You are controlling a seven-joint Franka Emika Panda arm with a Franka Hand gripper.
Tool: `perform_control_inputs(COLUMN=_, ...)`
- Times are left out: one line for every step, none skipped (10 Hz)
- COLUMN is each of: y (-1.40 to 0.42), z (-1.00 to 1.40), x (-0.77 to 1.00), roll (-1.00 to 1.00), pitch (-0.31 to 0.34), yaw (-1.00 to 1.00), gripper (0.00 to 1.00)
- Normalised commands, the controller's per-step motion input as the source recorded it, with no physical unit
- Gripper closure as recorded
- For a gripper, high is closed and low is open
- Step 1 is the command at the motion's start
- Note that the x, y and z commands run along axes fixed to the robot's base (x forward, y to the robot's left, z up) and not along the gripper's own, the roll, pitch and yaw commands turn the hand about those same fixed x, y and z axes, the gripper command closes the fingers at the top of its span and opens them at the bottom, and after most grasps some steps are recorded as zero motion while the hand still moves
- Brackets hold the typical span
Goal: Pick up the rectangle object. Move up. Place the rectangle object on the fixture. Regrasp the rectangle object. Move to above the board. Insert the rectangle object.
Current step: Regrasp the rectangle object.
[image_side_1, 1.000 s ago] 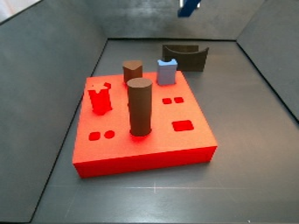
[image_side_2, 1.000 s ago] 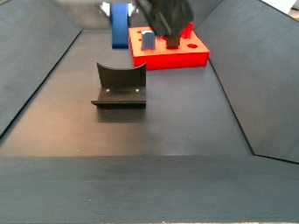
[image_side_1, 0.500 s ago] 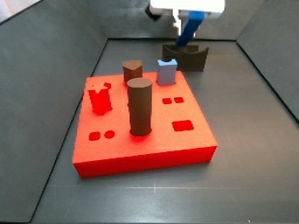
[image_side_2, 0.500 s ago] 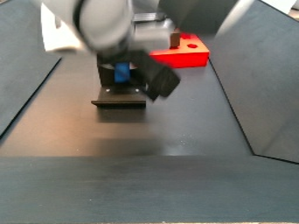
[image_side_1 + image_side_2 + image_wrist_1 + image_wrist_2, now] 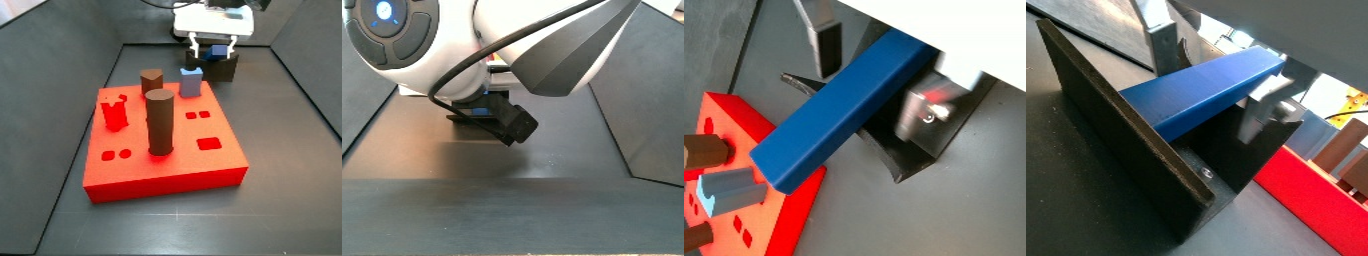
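The rectangle object (image 5: 893, 62) lies crosswise between my open fingers, so I need to regrasp it by one end before its long part (image 5: 822, 130) can hang upright below them.
The rectangle object (image 5: 844, 110), a long dark-blue bar, lies across the fixture (image 5: 909, 152), resting in its notch; it also shows in a wrist view (image 5: 1200, 92) against the fixture's wall (image 5: 1120, 130). My gripper (image 5: 878, 72) straddles the bar with its jaws open, and there is a gap between one silver finger (image 5: 824, 45) and the bar. In a side view my gripper (image 5: 214, 47) hangs low over the fixture (image 5: 221, 68) at the back, behind the red board (image 5: 160, 155). In a side view the arm hides most of the fixture (image 5: 473, 116).
On the board stand a tall brown cylinder (image 5: 159, 122), a brown hexagonal peg (image 5: 151, 80), a short light-blue peg (image 5: 191, 82) and a small red peg (image 5: 115, 112). Grey walls enclose the floor. The board's edge lies close to the fixture (image 5: 738, 130).
My gripper came down from above with the blue bar to the fixture. The bar now rests in the notch and the jaws stand apart around it.
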Motion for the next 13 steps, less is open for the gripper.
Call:
perform_control_inputs(y=0.0, z=1.0, x=0.0, roll=-0.04, pitch=-0.003, yaw=0.02, gripper=0.0)
perform_control_inputs(y=0.0, z=1.0, x=-0.01, roll=-0.04, pitch=0.001, yaw=0.02, gripper=0.0)
perform_control_inputs(y=0.01, z=1.0, x=-0.02, roll=-0.02, pitch=-0.002, yaw=0.02, gripper=0.0)
perform_control_inputs(y=0.0, z=1.0, x=-0.03, roll=-0.01, pitch=-0.008, yaw=0.03, gripper=0.0)
perform_control_inputs(y=0.0, z=1.0, x=-0.04, roll=0.0, pitch=-0.013, yaw=0.03, gripper=0.0)
perform_control_inputs(y=0.0, z=0.87, x=-0.05, roll=0.0, pitch=-0.012, yaw=0.03, gripper=0.0)
perform_control_inputs(y=0.01, z=0.68, x=-0.04, roll=0.0, pitch=-0.011, yaw=0.03, gripper=0.0)
perform_control_inputs(y=0.0, z=0.49, x=-0.04, roll=0.0, pitch=-0.007, yaw=0.04, gripper=0.0)
perform_control_inputs(y=0.0, z=0.29, x=-0.04, roll=0.0, pitch=-0.005, yaw=0.04, gripper=0.0)
perform_control_inputs(y=-1.0, z=0.99, x=-0.02, roll=1.0, pitch=0.046, yaw=0.0, gripper=0.0)
perform_control_inputs(y=-1.0, z=0.95, x=-0.02, roll=1.0, pitch=0.044, yaw=0.0, gripper=0.0)
perform_control_inputs(y=-1.0, z=0.94, x=-0.04, roll=1.0, pitch=0.039, yaw=0.0, gripper=0.0)
perform_control_inputs(y=-1.0, z=0.9, x=-0.07, roll=1.0, pitch=0.031, yaw=0.0, gripper=0.0)
